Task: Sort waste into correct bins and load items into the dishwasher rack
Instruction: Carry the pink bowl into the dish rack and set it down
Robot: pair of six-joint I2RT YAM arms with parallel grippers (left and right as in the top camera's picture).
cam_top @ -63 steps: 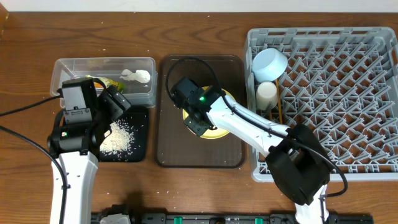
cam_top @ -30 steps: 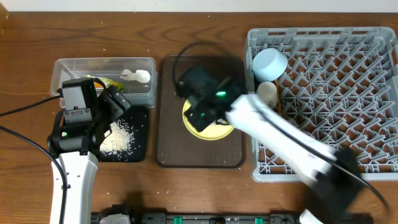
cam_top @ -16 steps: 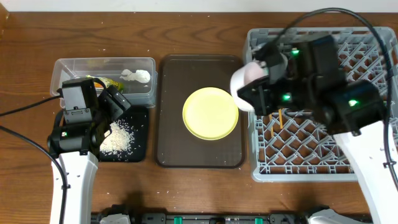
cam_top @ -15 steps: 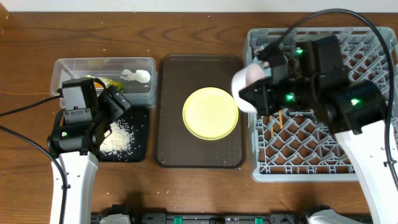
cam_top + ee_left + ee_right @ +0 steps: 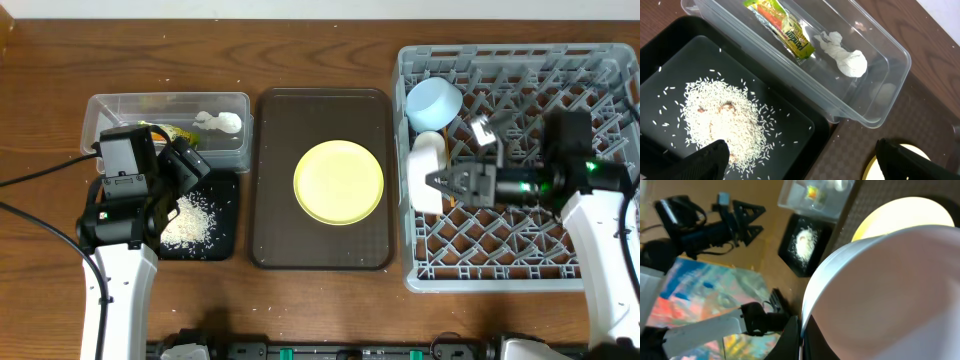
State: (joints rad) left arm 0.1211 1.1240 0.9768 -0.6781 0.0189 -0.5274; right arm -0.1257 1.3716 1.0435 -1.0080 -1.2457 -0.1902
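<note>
My right gripper has the pale pink-white bowl overlapping the white cup [image 5: 430, 143] in the rack, so it should pull the bowl toward the rack's near end [image 5: 437, 228] before it lowers the bowl.
My right gripper [image 5: 441, 185] is shut on the rim of the pale pink-white bowl [image 5: 425, 172] and holds it on edge over the left side of the grey dishwasher rack [image 5: 590, 275]. In the right wrist view the bowl [image 5: 885, 290] fills the lower right part of the frame, its rim pinched between the fingers [image 5: 801, 339]. The light blue bowl [image 5: 433, 102] lies in the rack's far left corner. The yellow plate [image 5: 339, 181] lies on the brown tray. My left gripper [image 5: 805, 165] is open above the black tray [image 5: 790, 115] with rice [image 5: 722, 120]. The wrapper [image 5: 785, 32] and tissue [image 5: 842, 52] lie in the clear tub [image 5: 890, 50]. The cup and chopsticks are partly hidden.
The dark brown serving tray [image 5: 275, 240] sits between the bins and the rack. A few rice grains lie on the table near its front. The left arm [image 5: 125, 190] covers the black tray's left part.
My right arm lifted the pink-white bowl off the yellow plate, swung right over the rack and now holds it low, on edge, at the rack's left side. The left arm has not moved.
</note>
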